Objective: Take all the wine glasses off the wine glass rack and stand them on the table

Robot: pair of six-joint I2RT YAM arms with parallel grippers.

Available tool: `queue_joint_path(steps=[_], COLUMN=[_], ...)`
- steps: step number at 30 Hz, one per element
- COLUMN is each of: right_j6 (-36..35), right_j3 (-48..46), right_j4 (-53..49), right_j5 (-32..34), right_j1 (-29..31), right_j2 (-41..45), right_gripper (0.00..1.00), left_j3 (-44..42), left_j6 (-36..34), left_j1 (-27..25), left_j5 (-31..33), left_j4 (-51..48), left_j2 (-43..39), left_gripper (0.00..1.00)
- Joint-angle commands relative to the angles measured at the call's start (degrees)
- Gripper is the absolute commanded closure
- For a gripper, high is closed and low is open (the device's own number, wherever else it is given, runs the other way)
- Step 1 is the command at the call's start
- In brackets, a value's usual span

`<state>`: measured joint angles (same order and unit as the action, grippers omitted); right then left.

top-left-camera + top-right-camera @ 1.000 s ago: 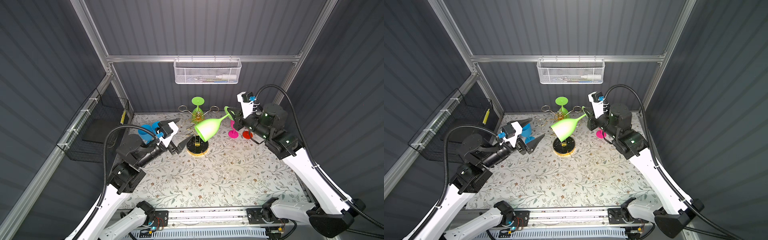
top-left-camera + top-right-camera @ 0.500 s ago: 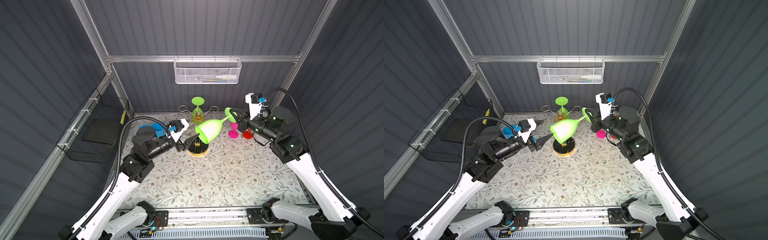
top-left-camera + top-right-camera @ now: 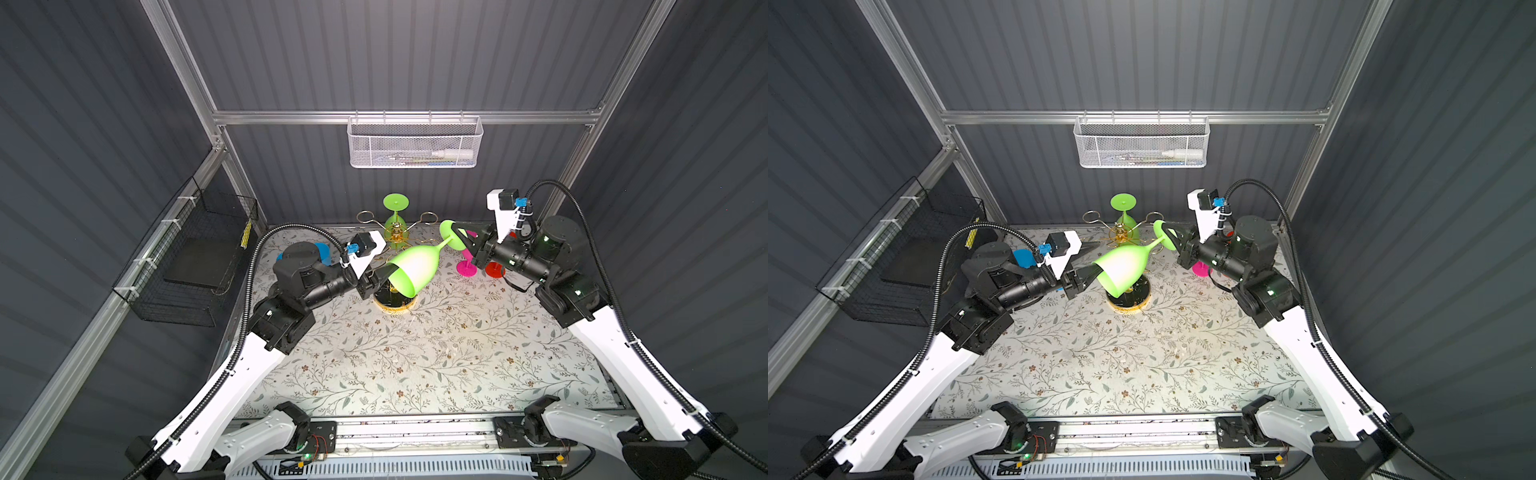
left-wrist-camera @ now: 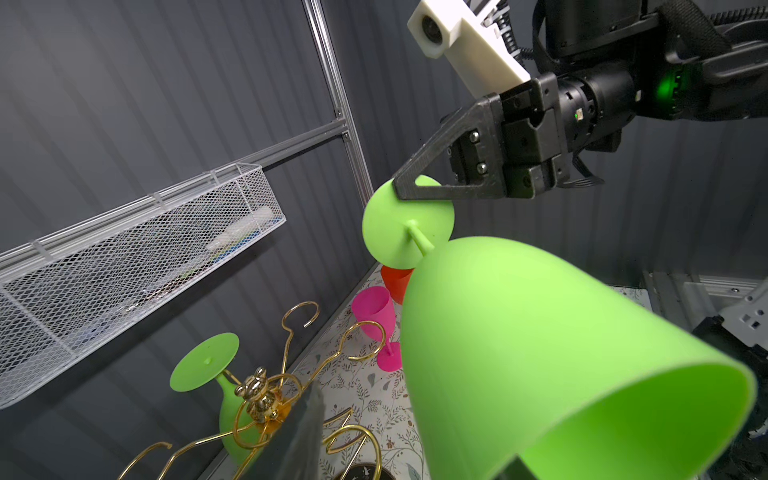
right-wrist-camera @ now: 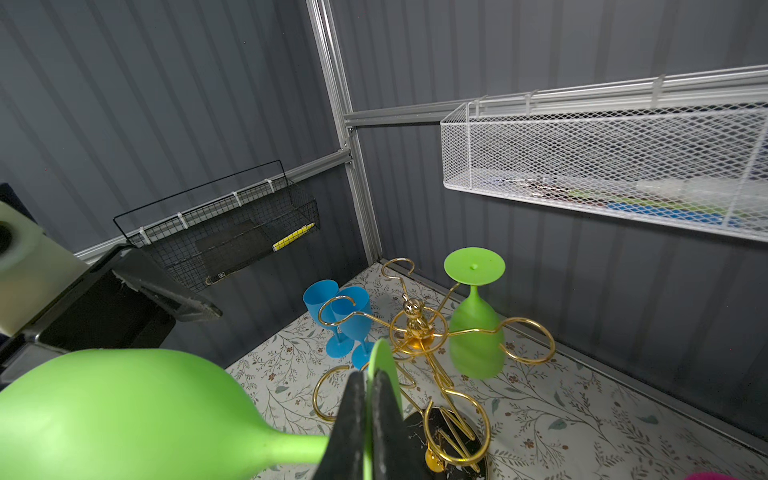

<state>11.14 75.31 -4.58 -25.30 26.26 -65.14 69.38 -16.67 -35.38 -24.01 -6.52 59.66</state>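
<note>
The foot (image 3: 450,233) that the green glass must stand on is held by my right gripper, so next my left gripper grabs the glass's rim (image 3: 396,283) and sets the glass upright.
My right gripper (image 3: 455,235) (image 5: 368,399) is shut on the round foot of a green wine glass (image 3: 415,266) (image 3: 1125,266). The glass hangs tilted in the air, its bowl pointing left, just above the wine glass rack (image 3: 397,243) (image 5: 415,328), and is free of the rack's gold arms. My left gripper (image 3: 1096,259) (image 4: 407,453) is at the bowl's rim. One finger is inside the mouth and the other is outside, with a gap to the wall, so it is open. A second green glass (image 3: 395,216) (image 5: 473,332) hangs upside down on the rack at the back.
Two blue glasses (image 5: 332,307) stand left of the rack. A pink glass (image 3: 467,266) and a red one (image 3: 494,270) stand to its right, under my right arm. A white mesh basket (image 3: 413,141) hangs on the back wall, and a black wire basket (image 3: 195,257) hangs on the left wall.
My left arm has reached right to the bowl of the held glass. Its jaws have narrowed around the rim. The right gripper has kept its hold on the foot, almost still.
</note>
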Motion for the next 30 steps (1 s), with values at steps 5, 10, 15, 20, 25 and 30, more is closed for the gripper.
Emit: queue_joint_path(steps=[5,10,15,20,25,30], right_j6=[1.8,2.0,2.5,2.6,3.1,3.9], right_j3=[-0.4,-0.4,-0.4,0.0,0.5,0.2], right_j4=[2.5,2.5,2.8,2.5,1.5,0.7], right_j5=[-2.7,-3.5,-3.7,-2.9,-0.6,1.1], right_j1=[-0.1,-0.1,-0.1,-0.1,-0.8,-2.9], right_j2=[0.4,0.4,0.4,0.6,0.6,3.4], right_gripper=[1.0,1.0,1.0,0.78,0.48,0.29], left_j3=[2.2,2.4,2.7,4.1,9.3,15.6], left_j6=[1.1,1.8,3.0,4.4,7.0,9.9], left_j1=[0.0,0.0,0.0,0.0,0.0,0.0], left_j5=[-1.5,-1.2,-1.3,0.5,6.4,16.7], left_j4=[-1.0,-1.3,-1.5,-4.1,-14.1,-29.9], left_j2=[-0.1,-0.8,-1.6,-2.9,-4.2,-6.7], left_gripper=[0.8,0.9,1.0,1.0,1.0,1.0])
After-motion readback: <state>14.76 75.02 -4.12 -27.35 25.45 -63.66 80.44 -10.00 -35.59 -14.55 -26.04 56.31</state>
